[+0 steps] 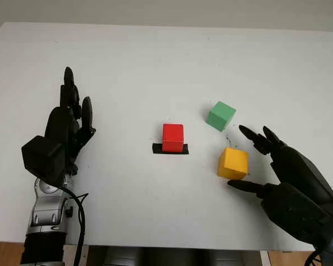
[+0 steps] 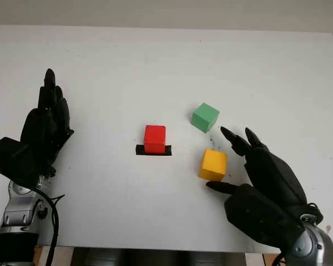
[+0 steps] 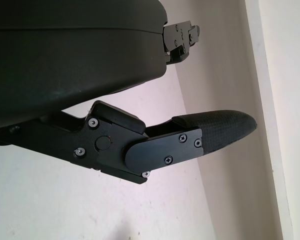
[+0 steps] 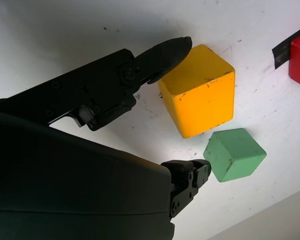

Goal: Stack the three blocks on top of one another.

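Dark specks [image 1: 228, 138] lead toward the yellow block [image 1: 233, 163], so more specks should be hidden under it when I lift it.
A red block [image 1: 172, 137] stands on a strip of black tape [image 1: 170, 149] at the table's middle. To its right sit a green block [image 1: 220, 115] and, nearer me, a yellow block [image 1: 232, 163]. My right hand [image 1: 254, 160] is open just right of the yellow block, its thumb tip [image 4: 170, 50] close to the block's near side and its other fingers [image 1: 258, 138] by the far side; I cannot tell whether it touches. My left hand [image 1: 72, 111] is open over the left of the table, away from the blocks.
The white table [image 1: 155, 66] carries only these blocks and the tape. Its front edge [image 1: 166, 248] runs just below both forearms. A black cable [image 1: 77, 221] hangs from the left wrist.
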{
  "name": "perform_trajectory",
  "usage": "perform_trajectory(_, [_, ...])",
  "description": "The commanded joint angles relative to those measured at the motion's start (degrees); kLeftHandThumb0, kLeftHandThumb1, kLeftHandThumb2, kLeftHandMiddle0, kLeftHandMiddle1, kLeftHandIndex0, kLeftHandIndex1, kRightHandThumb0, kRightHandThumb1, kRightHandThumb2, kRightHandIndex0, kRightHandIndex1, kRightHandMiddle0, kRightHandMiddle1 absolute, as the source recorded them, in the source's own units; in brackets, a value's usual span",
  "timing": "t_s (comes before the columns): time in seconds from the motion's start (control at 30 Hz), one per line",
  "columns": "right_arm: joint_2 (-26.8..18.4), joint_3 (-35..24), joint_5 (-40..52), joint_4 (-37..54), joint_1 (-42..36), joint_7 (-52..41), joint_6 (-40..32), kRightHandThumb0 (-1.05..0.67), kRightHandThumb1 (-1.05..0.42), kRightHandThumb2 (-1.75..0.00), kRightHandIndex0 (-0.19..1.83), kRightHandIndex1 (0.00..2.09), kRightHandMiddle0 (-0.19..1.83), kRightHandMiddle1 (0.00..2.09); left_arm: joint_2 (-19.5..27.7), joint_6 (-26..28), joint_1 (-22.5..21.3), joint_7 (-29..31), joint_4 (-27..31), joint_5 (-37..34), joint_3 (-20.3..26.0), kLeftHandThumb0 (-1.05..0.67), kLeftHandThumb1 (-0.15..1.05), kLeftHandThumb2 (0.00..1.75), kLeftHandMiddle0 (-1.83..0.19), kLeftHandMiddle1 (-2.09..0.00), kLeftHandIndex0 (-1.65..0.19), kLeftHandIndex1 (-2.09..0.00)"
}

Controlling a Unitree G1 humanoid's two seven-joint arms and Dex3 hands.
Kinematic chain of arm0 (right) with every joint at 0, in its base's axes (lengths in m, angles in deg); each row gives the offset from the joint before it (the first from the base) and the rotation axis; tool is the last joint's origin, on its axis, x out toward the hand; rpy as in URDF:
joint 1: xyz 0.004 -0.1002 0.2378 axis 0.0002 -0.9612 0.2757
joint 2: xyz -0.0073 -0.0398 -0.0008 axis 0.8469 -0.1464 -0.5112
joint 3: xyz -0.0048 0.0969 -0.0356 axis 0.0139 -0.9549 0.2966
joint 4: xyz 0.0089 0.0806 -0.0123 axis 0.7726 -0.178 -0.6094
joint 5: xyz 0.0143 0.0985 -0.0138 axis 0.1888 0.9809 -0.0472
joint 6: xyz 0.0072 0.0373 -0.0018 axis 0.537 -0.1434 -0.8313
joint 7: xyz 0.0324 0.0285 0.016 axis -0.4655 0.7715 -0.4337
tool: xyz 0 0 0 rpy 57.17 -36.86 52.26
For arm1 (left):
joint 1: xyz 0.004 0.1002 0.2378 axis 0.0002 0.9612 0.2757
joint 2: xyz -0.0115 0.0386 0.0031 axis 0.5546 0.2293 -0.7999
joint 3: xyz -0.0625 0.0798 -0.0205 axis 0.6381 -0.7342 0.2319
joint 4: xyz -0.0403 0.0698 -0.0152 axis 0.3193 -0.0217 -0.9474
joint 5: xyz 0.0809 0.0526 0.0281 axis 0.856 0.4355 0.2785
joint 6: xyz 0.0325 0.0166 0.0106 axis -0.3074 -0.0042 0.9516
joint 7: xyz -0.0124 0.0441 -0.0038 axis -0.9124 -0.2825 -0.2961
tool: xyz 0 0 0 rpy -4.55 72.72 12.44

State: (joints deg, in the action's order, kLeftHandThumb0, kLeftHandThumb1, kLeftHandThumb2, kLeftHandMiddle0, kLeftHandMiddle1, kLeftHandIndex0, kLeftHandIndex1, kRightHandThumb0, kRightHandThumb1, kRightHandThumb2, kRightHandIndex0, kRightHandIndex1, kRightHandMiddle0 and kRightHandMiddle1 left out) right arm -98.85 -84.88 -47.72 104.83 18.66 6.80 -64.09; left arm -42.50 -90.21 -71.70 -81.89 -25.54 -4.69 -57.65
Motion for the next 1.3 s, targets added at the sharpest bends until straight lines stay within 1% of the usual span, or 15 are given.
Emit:
perform_trajectory(0.0, [0.9,-0.6,0.4,-0.6,0.2,0.8,1.1,-0.51,-0.86,-0.06,0.03,0.07,0.34,0.08,0.1,0.3,0.9,0.1,1.1,0.1,-0.3,-0.79,1.05,0.68,0.19,-0.03,0.19,-0.04])
perform_trajectory(0.2, [2.1,-1.2,1.8,-1.6,0.4,1.8,4.0,-0.48,-0.86,-0.06,0.1,0.08,0.49,0.13,0.1,0.6,0.9,0.5,1.2,0.1,-0.5,-0.79,1.05,0.68,0.19,-0.01,0.19,-0.03])
perform_trajectory(0.33, [1.7,-1.7,3.5,-1.6,0.4,0.7,5.0,-0.44,-0.86,-0.05,0.12,0.08,0.56,0.15,0.0,0.9,0.8,0.4,1.2,0.1,-0.6,-0.8,1.05,0.68,0.19,0.0,0.19,-0.03])
perform_trajectory(0.47, [1.2,-2.8,6.9,-3.2,0.6,-0.3,8.7,-0.4,-0.85,-0.05,0.14,0.08,0.62,0.18,0.1,0.8,0.8,0.1,1.2,0.5,-0.8,-0.8,1.05,0.68,0.19,0.0,0.19,-0.02])
perform_trajectory(0.6, [0.6,-3.4,8.6,-3.3,0.8,-2.6,8.6,-0.4,-0.85,-0.05,0.14,0.07,0.63,0.2,-0.2,0.8,0.8,-0.4,1.3,0.9,-0.8,-0.8,1.05,0.68,0.19,0.0,0.19,-0.03])
perform_trajectory(0.73, [0.3,-3.4,8.2,-2.6,1.0,-3.7,7.4,-0.34,-0.88,-0.06,0.15,0.07,0.68,0.25,-0.3,0.7,0.8,-0.6,1.2,0.9,-0.9,-0.81,1.05,0.67,0.19,0.0,0.19,-0.03])
perform_trajectory(0.77, [0.2,-3.4,8.1,-2.5,1.0,-3.9,7.3,-0.32,-0.9,-0.06,0.17,0.06,0.68,0.33,-0.3,0.9,0.9,-0.8,1.3,1.0,-0.9,-0.81,1.05,0.67,0.19,0.0,0.19,-0.02])
perform_trajectory(0.87, [-0.7,-3.6,8.0,-2.2,1.1,-5.3,6.5,-0.26,-0.95,-0.06,0.19,0.05,0.53,0.74,-0.6,0.7,0.9,-1.1,1.3,0.7,-0.7,-0.81,1.05,0.66,0.19,0.0,0.19,-0.03])
perform_trajectory(0.97, [-1.7,-3.4,6.6,-2.2,1.1,-5.7,7.1,-0.26,-0.97,-0.05,0.2,0.06,0.49,0.92,-0.8,0.2,0.9,-1.5,1.2,0.8,-0.7,-0.81,1.05,0.65,0.19,-0.01,0.18,-0.04])
perform_trajectory(1.1, [-3.2,-3.4,4.7,-2.4,1.0,-5.7,8.8,-0.26,-0.96,-0.05,0.22,0.06,0.46,1.04,-1.0,0.2,1.1,-2.1,1.6,1.0,-0.7,-0.82,1.05,0.65,0.19,-0.01,0.18,-0.05])
perform_trajectory(1.27, [-4.0,-3.8,0.9,-1.4,1.1,-4.7,8.8,-0.28,-0.96,-0.05,0.26,0.07,0.45,1.07,-1.1,-0.5,1.1,-2.1,1.3,0.6,-0.7,-0.82,1.05,0.64,0.19,-0.02,0.17,-0.06])
